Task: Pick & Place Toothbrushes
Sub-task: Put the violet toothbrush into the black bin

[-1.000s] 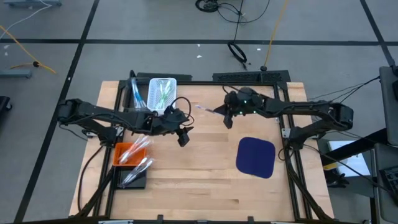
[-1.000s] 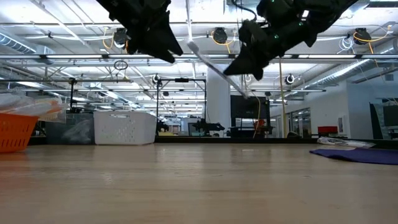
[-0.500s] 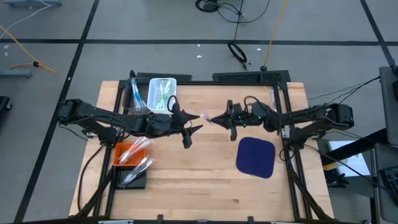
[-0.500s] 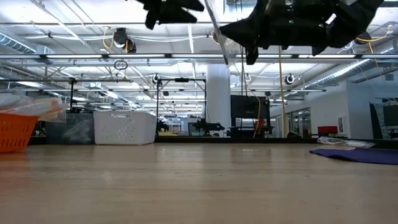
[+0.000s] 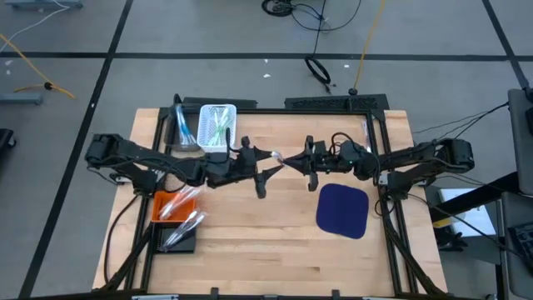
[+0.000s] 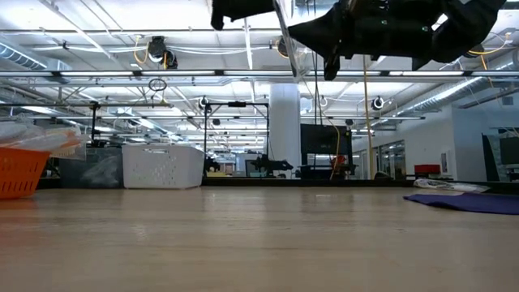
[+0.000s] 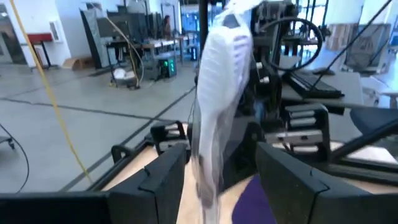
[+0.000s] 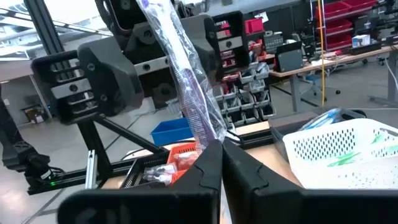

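I should take the toothbrush's handle [image 7: 207,149] with my left gripper before my right gripper opens, because my right gripper is on the toothbrush's head [image 7: 221,68], far from the black tray.
One toothbrush [image 5: 279,158], pale lilac in a clear wrapper, hangs in the air over the table's middle between both grippers. My right gripper [image 5: 297,160] is shut on it and comes in from the table's right. My left gripper [image 5: 265,163] faces it from the left and is open. In the left wrist view its fingers [image 7: 166,177] stand on either side of the toothbrush [image 7: 217,93] with gaps showing. In the low view the toothbrush [image 6: 284,36] stands steep, high above the table. More toothbrushes lie in the white basket [image 5: 217,125]. My right gripper [image 8: 222,149] pinches the toothbrush's one end [image 8: 210,134] between its two fingers, coming level from the table's right. The rest of the toothbrush [image 8: 174,50] sticks out past the fingertips toward the left gripper. It is lifted clear of the table.
An orange basket [image 5: 171,204] and a black tray [image 5: 179,237], both with wrapped toothbrushes, sit at the table's left. A bluish container [image 5: 181,125] stands beside the white basket at the far left. A dark purple mat [image 5: 342,210] lies to the right.
My left gripper has moved toward the table's right and up, closing in on the right gripper until its open fingers stand around the toothbrush. My right gripper has turned and shifted slightly toward the near edge. The toothbrush has swung from slanting to nearly upright in the low view.
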Available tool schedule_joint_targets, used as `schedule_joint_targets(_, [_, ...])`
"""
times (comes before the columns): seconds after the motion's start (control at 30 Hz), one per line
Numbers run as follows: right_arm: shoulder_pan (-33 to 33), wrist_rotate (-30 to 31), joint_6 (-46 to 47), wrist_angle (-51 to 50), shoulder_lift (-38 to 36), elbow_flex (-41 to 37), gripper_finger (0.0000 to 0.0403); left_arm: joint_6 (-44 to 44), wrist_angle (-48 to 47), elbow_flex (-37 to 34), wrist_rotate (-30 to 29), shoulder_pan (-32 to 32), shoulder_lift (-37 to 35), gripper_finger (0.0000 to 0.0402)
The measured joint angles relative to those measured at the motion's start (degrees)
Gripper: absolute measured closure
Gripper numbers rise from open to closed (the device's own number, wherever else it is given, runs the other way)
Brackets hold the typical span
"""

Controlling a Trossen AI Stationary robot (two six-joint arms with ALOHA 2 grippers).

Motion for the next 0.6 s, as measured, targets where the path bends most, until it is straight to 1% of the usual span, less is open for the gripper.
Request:
schedule_joint_targets(0.1, [0.3, 0.0, -0.1, -0.5, 0.0, 0.0, 0.0403, 0.2, 1.6, -0.1, 0.0, 0.4, 1.5, 0.0219])
schedule_joint_targets(0.17, [0.6, 0.0, -0.3, -0.6, 0.0, 0.0, 0.0403, 0.1, 2.1, -0.1, 0.0, 0.8, 2.0, 0.0245])
schedule_joint_targets(0.23, [1.0, 0.0, -0.6, -0.9, 0.0, 0.0, 0.0403, -0.2, 1.6, -0.1, 0.0, 1.0, 2.1, 0.0284])
schedule_joint_targets(0.33, [1.0, 0.1, -0.8, -1.1, 0.0, 0.0, 0.0403, -0.8, 1.5, -0.1, 0.2, 1.0, 2.1, 0.0360])
schedule_joint_targets(0.37, [1.0, 0.1, -0.8, -1.2, 0.0, 0.0, 0.0403, -0.8, 1.5, -0.1, 0.4, 1.0, 2.1, 0.0378])
schedule_joint_targets(0.4, [1.0, 0.1, -0.8, -1.3, 0.0, 0.0, 0.0403, -0.8, 1.4, -0.1, 0.3, 1.0, 2.1, 0.0386])
schedule_joint_targets(0.6, [1.0, 0.1, -1.7, -2.3, 0.0, 0.0, 0.0403, -1.9, -0.4, -0.1, 0.4, 0.9, 2.1, 0.0393])
